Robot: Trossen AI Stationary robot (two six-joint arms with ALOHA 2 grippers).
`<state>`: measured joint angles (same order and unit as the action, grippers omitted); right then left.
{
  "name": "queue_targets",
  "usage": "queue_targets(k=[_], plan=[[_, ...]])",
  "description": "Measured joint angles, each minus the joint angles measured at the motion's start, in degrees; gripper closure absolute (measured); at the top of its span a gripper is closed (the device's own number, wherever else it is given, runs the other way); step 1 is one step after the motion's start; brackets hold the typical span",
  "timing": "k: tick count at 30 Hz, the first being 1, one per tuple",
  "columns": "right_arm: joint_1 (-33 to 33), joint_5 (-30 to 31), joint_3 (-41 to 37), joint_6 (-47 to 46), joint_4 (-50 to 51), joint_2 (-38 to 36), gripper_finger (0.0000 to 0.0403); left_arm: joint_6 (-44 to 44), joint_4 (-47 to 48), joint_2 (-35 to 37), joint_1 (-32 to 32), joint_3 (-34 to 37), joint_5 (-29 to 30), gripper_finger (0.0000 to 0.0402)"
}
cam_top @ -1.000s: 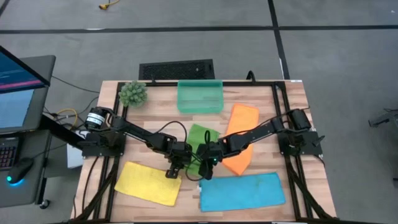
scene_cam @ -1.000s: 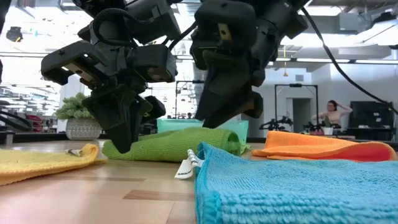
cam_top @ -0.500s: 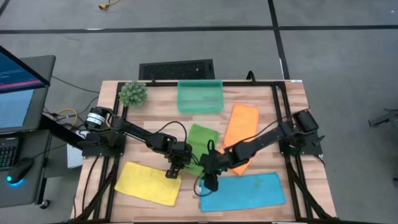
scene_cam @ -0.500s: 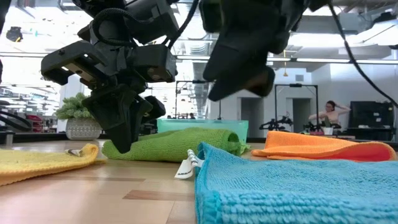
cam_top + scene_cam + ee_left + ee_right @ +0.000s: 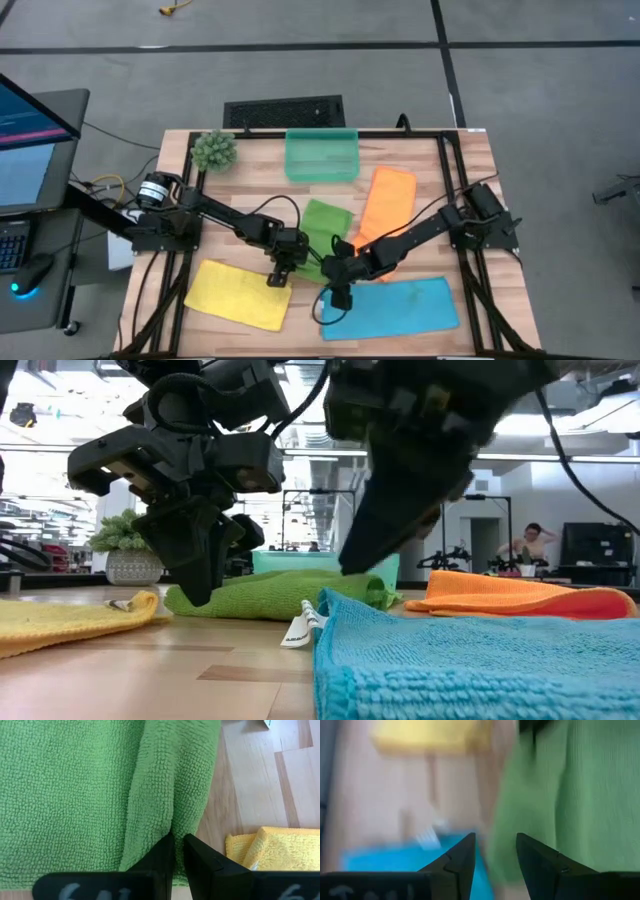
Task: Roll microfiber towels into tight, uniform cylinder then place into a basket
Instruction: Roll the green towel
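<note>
The green towel's fold slants with its other end loose, so my right gripper should steady that end while my left gripper opens and resets around the towel's corner.
The green towel lies mid-table, its near part bunched into a ridge. My left gripper is shut on its near left edge. My right gripper hangs open over the spot where the green towel's near right corner meets the blue towel's far left corner; in the right wrist view nothing shows between its fingers. Flat on the table lie the orange towel and the yellow towel. The teal basket stands at the far edge. My left gripper pinches a raised fold of the green towel between its two fingers, at the near left edge. The fingers come from above, slanting down. The towel stays lying on the table, slack, with the fold running away from the fingertips.
A spiky green plant ball sits at the far left corner. A white label sticks out at the blue towel's corner. Bare wood shows right of the orange towel. A dark frame borders the table.
My right gripper has swung from above the green towel's near right part toward the table's near edge, rolling as it went, and now stands by the blue towel's far left corner. The left gripper and all the towels have stayed put.
</note>
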<state>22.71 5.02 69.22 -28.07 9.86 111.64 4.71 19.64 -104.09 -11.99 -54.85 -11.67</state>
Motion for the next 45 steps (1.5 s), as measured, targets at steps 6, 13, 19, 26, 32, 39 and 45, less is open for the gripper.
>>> queue_targets(k=[6,13,19,26,32,39,45], plan=[[-0.42,-0.11,0.23,2.47,-0.82,0.70,0.0250,0.81,-0.09,-0.02,0.00,0.00,-0.03,0.0371],[-1.12,-2.08,0.25,1.57,-1.42,1.89,0.0254,4.79,-0.11,-0.01,0.04,0.00,0.15,0.0371],[-1.87,-4.00,0.31,0.33,-0.47,4.43,0.0243,13.90,-0.66,-0.02,0.97,0.02,0.93,0.0371],[-3.08,-3.84,0.58,-4.34,0.79,5.35,0.0236,16.05,-0.88,-0.04,1.70,0.06,-0.55,0.0371],[-4.84,-3.17,0.52,-4.40,2.65,5.40,0.0251,14.72,-1.03,-0.07,1.81,0.05,-2.92,0.0371],[-5.07,-2.10,0.45,-1.12,3.36,5.50,0.0268,10.47,-1.21,-0.07,1.77,0.04,-2.01,0.0364],[-5.08,-1.74,0.38,-2.93,3.43,5.55,0.0292,9.86,-1.38,-0.07,1.90,0.00,-2.00,0.0334]])
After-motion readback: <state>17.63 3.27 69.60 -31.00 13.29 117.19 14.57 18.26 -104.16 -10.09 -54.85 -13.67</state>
